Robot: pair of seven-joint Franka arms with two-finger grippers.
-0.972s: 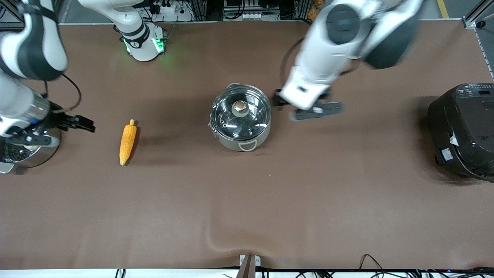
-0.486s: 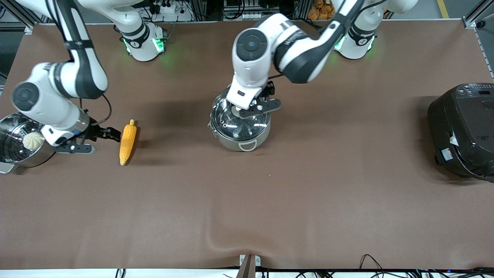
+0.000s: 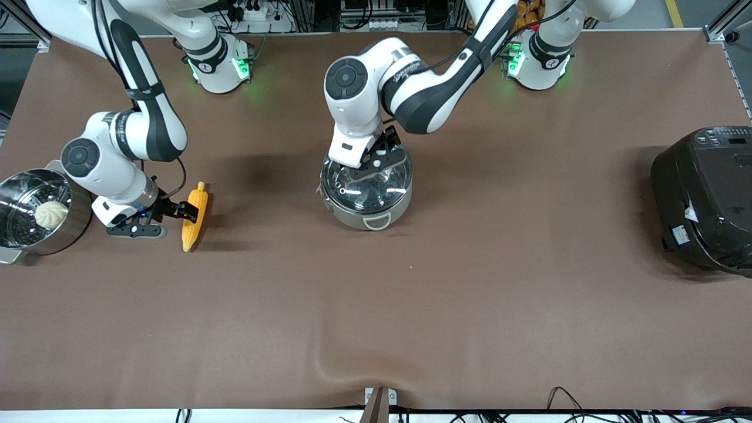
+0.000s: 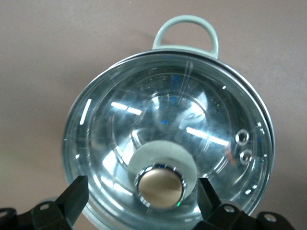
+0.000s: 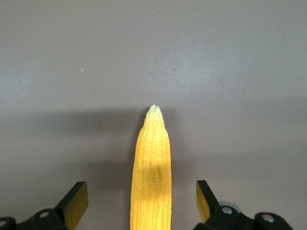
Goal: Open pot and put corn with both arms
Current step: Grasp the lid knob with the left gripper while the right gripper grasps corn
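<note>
The grey-green pot (image 3: 352,215) should be empty when I take the glass lid off, because only shiny steel (image 4: 168,108) can be seen through the lid.
The grey-green pot (image 3: 348,218) stands mid-table with its glass lid (image 3: 369,187) on. My left gripper (image 3: 368,166) is low over the lid, open, with one finger on each side of the copper-coloured knob (image 4: 160,187) and not touching it. The left wrist view shows the lid (image 4: 144,110) and one loop handle (image 4: 188,26). The corn (image 3: 194,218) lies on the table toward the right arm's end. My right gripper (image 3: 186,210) is open and straddles the corn (image 5: 152,163), its fingers (image 5: 76,203) apart from it on both sides.
An all-steel steamer pot (image 3: 16,234) holding a white bun (image 3: 51,214) stands beside the right arm at the table's end. A large black rice cooker (image 3: 705,197) stands at the left arm's end. The brown table cover (image 3: 376,317) has a low ridge near the front edge.
The left gripper swung in from beside the pot and now sits over the lid knob. The right gripper came down over the corn and now straddles it.
</note>
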